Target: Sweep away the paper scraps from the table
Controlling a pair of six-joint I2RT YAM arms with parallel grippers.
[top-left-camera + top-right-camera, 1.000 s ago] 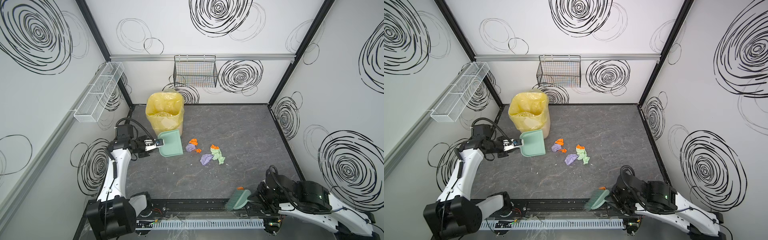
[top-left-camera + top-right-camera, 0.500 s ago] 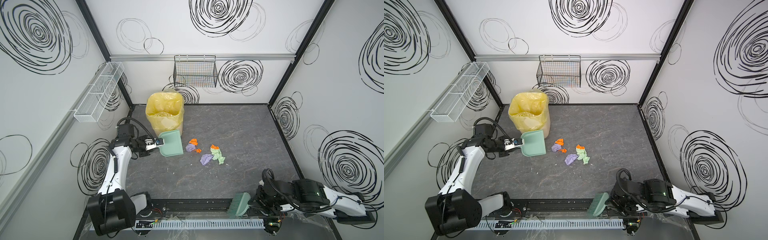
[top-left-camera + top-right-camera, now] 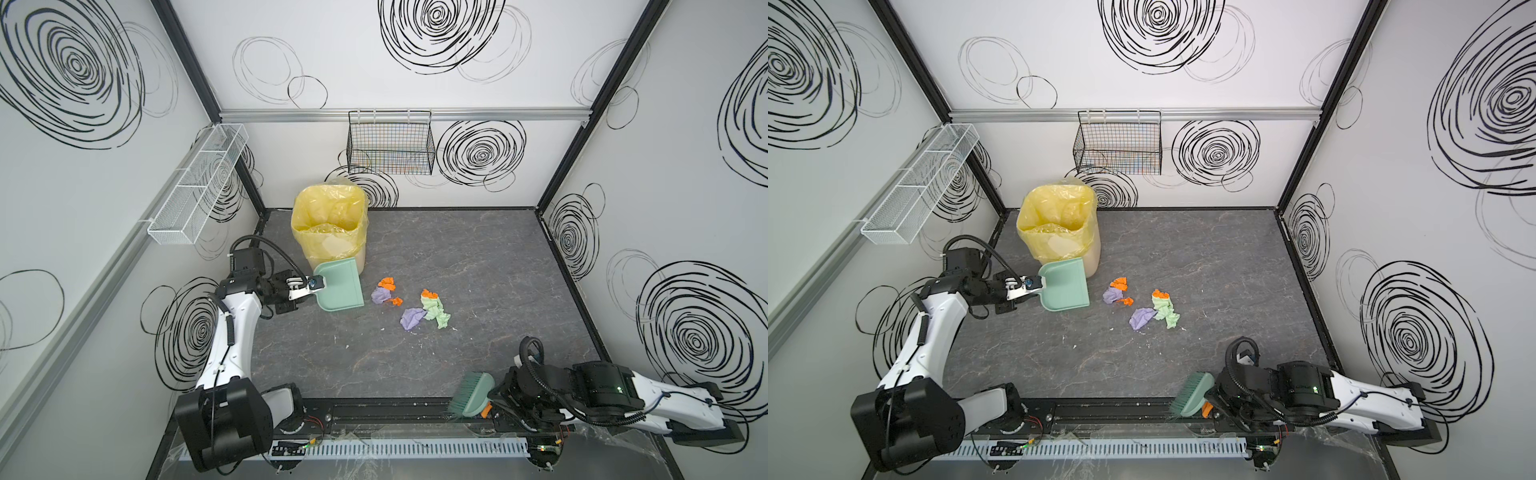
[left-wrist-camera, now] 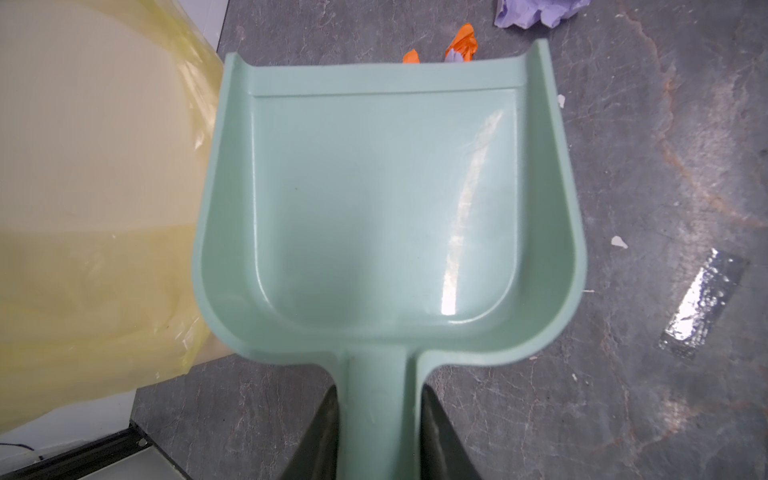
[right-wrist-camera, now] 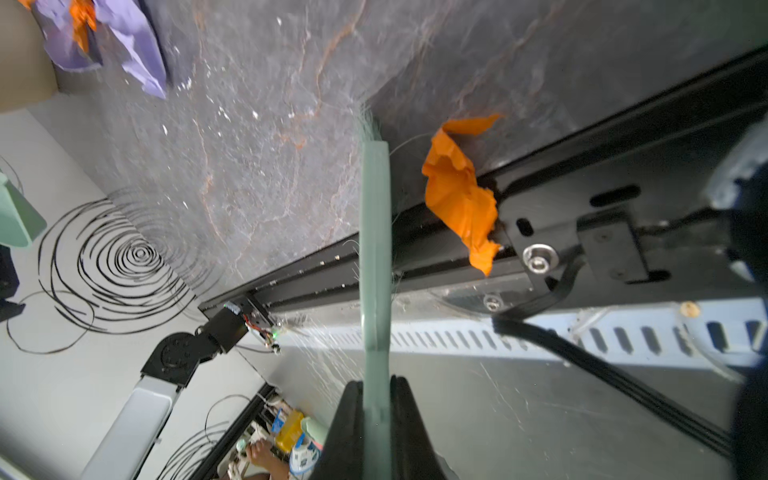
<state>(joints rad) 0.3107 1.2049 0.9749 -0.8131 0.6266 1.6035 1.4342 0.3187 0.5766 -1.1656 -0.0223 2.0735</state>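
Observation:
The orange scrap (image 3: 486, 410) is on the black frame edge. My right gripper should first brush the scrap back onto the grey tabletop (image 3: 509, 346), and then sweep toward the dustpan.
The paper scraps, orange (image 3: 387, 283), lilac (image 3: 411, 318) and pale green (image 3: 435, 311), lie bunched mid-table (image 3: 478, 257) in both top views. Just left of them rests a teal dustpan (image 3: 338, 284), its mouth toward them; my left gripper (image 4: 378, 399) is shut on its handle. At the table's front edge my right gripper (image 5: 376, 386) is shut on a teal brush (image 5: 374, 249) (image 3: 471, 395). One orange scrap (image 5: 461, 195) lies beside the bristles on the black frame edge. The dustpan (image 4: 386, 199) holds nothing.
A bin with a yellow liner (image 3: 330, 230) stands right behind the dustpan at the back left. A black wire basket (image 3: 390, 145) hangs on the back wall and a white mesh shelf (image 3: 199, 187) on the left wall. Tiny white crumbs dot the table.
The right arm with the brush dipped toward the front frame and came back slightly leftward. The left arm and dustpan have stayed almost still.

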